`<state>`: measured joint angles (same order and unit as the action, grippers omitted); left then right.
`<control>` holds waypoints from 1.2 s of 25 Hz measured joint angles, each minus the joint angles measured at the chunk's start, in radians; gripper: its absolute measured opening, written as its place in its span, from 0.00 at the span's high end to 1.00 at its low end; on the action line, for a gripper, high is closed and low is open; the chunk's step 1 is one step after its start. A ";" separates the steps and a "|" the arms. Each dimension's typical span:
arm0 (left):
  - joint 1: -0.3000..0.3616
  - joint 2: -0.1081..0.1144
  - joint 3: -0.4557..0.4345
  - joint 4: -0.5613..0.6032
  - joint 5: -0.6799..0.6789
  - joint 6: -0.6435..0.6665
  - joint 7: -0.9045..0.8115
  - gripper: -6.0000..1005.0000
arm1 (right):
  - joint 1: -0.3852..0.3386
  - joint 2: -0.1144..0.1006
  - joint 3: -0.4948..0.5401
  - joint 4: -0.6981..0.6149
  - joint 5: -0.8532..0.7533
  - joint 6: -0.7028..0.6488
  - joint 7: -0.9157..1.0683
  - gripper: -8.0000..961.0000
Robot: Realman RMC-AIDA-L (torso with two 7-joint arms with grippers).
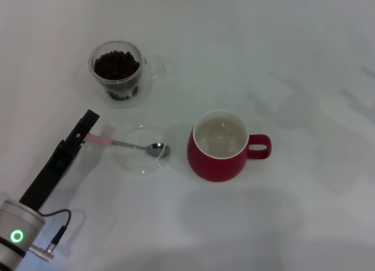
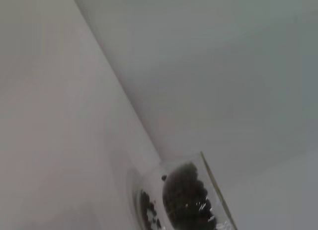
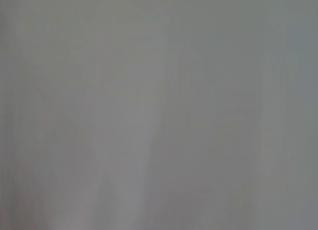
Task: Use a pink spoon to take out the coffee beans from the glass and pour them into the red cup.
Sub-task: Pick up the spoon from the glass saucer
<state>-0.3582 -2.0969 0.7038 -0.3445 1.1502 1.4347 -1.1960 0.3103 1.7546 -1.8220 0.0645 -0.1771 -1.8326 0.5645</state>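
Note:
The coffee beans (image 1: 116,65) are loose and in a pile in the open glass, so the pink spoon's bowl (image 1: 158,150) will come out heaped when I scoop and raise it.
The pink spoon (image 1: 130,144) lies flat, its metal bowl resting in a flat clear dish (image 1: 141,160) and its pink handle pointing left. My left gripper (image 1: 87,129), a black bar reaching in from the lower left, meets the end of that handle. The glass (image 1: 117,72) stands behind it at the upper left, filled with dark coffee beans (image 1: 116,64). The left wrist view also shows the glass (image 2: 208,190) and its coffee beans (image 2: 184,200). The red cup (image 1: 220,157) stands right of the dish, white inside, handle to the right. My right gripper is out of view.
Everything rests on a plain white tabletop (image 1: 304,78). The left arm's grey wrist with a green light (image 1: 16,236) sits at the lower left corner. The right wrist view shows only a blank pale surface.

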 joint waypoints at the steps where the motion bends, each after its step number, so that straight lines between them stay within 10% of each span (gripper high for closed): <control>1: -0.002 0.000 -0.001 0.000 0.005 -0.004 -0.002 0.17 | -0.002 0.000 0.000 0.000 0.001 0.000 0.000 0.17; 23: 0.002 -0.003 -0.004 -0.001 0.025 -0.020 0.005 0.33 | -0.017 0.017 0.007 0.011 0.004 0.006 -0.003 0.17; 30: 0.002 0.001 -0.004 0.002 0.023 -0.024 0.003 0.63 | -0.020 0.022 0.007 0.009 0.004 -0.001 -0.004 0.17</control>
<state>-0.3558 -2.0962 0.6995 -0.3421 1.1731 1.4103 -1.1928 0.2899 1.7767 -1.8146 0.0735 -0.1732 -1.8331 0.5607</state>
